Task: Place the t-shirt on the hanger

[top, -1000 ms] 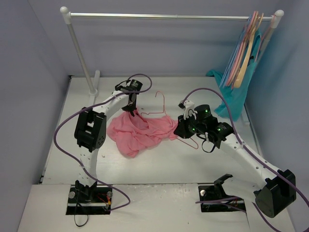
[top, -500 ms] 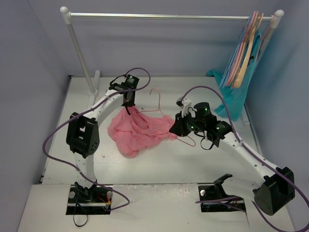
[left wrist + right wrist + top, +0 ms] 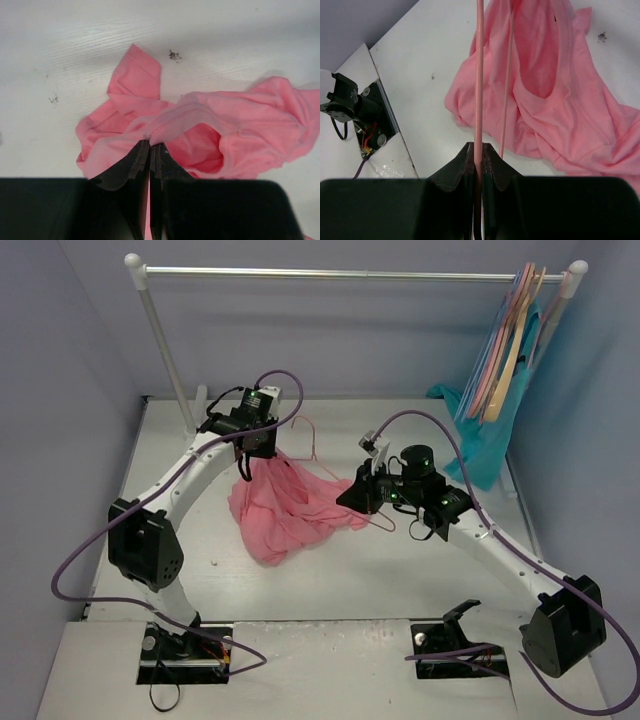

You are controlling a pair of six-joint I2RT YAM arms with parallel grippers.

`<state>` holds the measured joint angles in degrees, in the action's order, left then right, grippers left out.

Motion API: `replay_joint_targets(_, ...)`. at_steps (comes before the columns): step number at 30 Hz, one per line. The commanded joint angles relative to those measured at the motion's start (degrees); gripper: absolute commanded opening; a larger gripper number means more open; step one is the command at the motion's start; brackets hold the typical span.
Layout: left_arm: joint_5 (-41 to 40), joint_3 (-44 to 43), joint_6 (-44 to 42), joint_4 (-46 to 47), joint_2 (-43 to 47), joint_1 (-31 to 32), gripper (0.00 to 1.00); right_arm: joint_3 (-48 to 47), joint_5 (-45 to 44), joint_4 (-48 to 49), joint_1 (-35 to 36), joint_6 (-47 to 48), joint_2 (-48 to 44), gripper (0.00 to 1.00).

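Observation:
Next, I pinch the t-shirt's covered shoulder and the hanger together with my left gripper, because it holds only the t-shirt's collar while my right gripper holds the hanger's uncovered end.
The salmon-pink t-shirt lies bunched on the white table between the arms. My left gripper is shut on its ribbed collar, which in the left wrist view is pinched at the fingertips while the rest of the t-shirt hangs and spreads below. My right gripper is shut on the thin pink hanger, whose hook sticks out behind the shirt. In the right wrist view the hanger wire runs from the right gripper into the t-shirt.
A metal rail spans the back on a white post. Several thicker hangers hang at its right end over a teal garment. The left arm's base shows at the table's near edge.
The left gripper has drawn the collar up and to the left, stretching the shirt. The right gripper has carried the hanger leftward, further into the shirt; the hook has shifted left.

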<state>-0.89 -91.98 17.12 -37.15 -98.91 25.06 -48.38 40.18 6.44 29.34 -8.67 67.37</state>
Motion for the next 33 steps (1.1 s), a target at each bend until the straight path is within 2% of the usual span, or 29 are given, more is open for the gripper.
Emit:
replay_joint_targets(1,5.19,-3.98,-1.66,0.94,6.09,0.25,0.02,-1.27,4.55,11.22,-0.08,-1.35,0.04,0.00)
replay_joint_targets(12,5.90,-18.31,-2.44,-5.30,11.90,0.95,0.03,-2.24,7.01,23.87,-5.17,-6.80,-0.05,0.00)
replay_joint_targets(18,4.15,-28.42,-3.41,-11.37,11.73,3.67,0.03,-9.87,7.10,24.50,-5.00,-4.61,2.06,0.00)
replay_joint_targets(23,3.08,-25.18,-3.06,-9.26,12.34,5.17,0.03,-10.51,6.93,27.64,-3.50,-3.37,2.85,0.00)
replay_joint_targets(30,2.03,-19.12,-1.92,-6.10,12.34,6.23,0.03,-1.72,4.99,38.03,-3.15,-5.66,1.88,0.00)
replay_joint_targets(33,2.29,-19.46,-1.83,-5.48,11.55,7.28,0.03,1.88,5.17,44.69,-2.45,-6.71,2.85,0.00)
